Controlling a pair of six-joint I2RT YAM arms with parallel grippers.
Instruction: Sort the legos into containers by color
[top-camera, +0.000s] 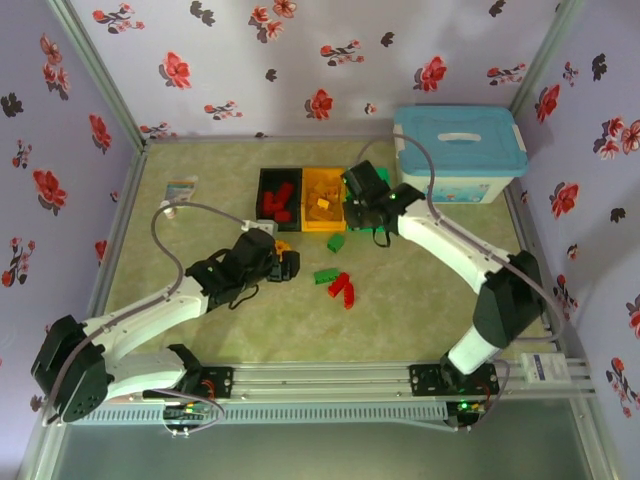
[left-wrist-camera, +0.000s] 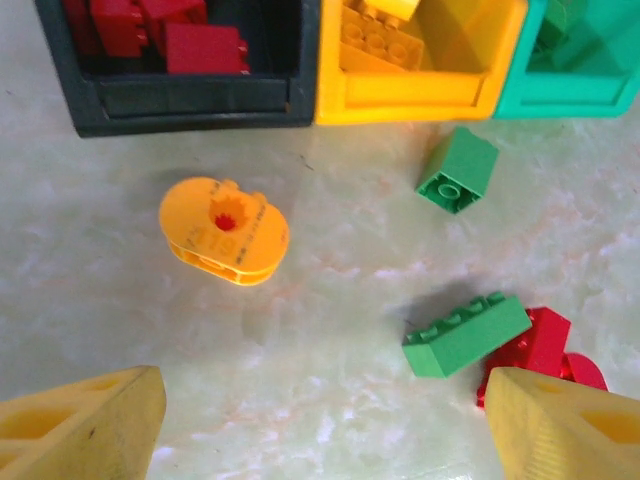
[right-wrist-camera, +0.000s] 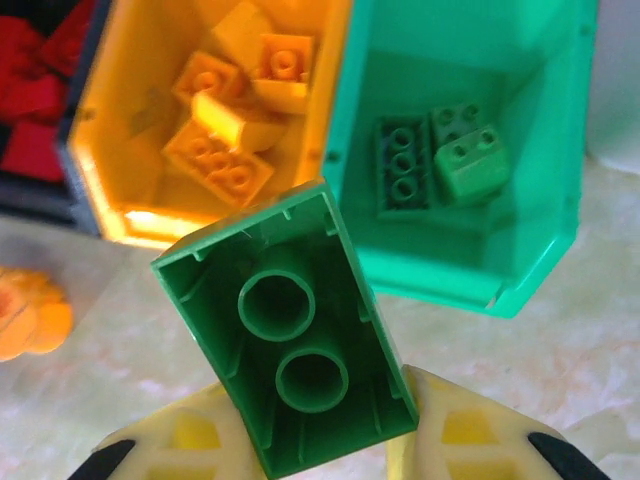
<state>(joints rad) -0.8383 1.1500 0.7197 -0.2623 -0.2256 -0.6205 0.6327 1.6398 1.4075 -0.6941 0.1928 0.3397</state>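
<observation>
The long green lego (top-camera: 326, 275) lies by my left gripper, away from the green bin, so my left gripper should pick it up and carry it over to the green bin.
My right gripper (right-wrist-camera: 320, 435) is shut on a green lego (right-wrist-camera: 290, 330), held underside-up just in front of the green bin (right-wrist-camera: 440, 275) and the orange bin (right-wrist-camera: 100, 110). Green bricks (right-wrist-camera: 465, 165) lie in the green bin and orange ones (right-wrist-camera: 220, 165) in the orange bin. My left gripper (left-wrist-camera: 320, 430) is open above bare table. Ahead of it lie an orange round-ended piece (left-wrist-camera: 224, 230), a square green lego (left-wrist-camera: 458, 170), a long green lego (left-wrist-camera: 466, 334) and a red lego (left-wrist-camera: 545, 345). The black bin (left-wrist-camera: 190, 100) holds red bricks (left-wrist-camera: 205, 48).
A large white box with a light-blue lid (top-camera: 460, 150) stands at the back right, just behind the right arm. A small packet (top-camera: 180, 190) lies at the back left. Floral walls enclose the table. Loose legos (top-camera: 340, 285) lie mid-table between the arms.
</observation>
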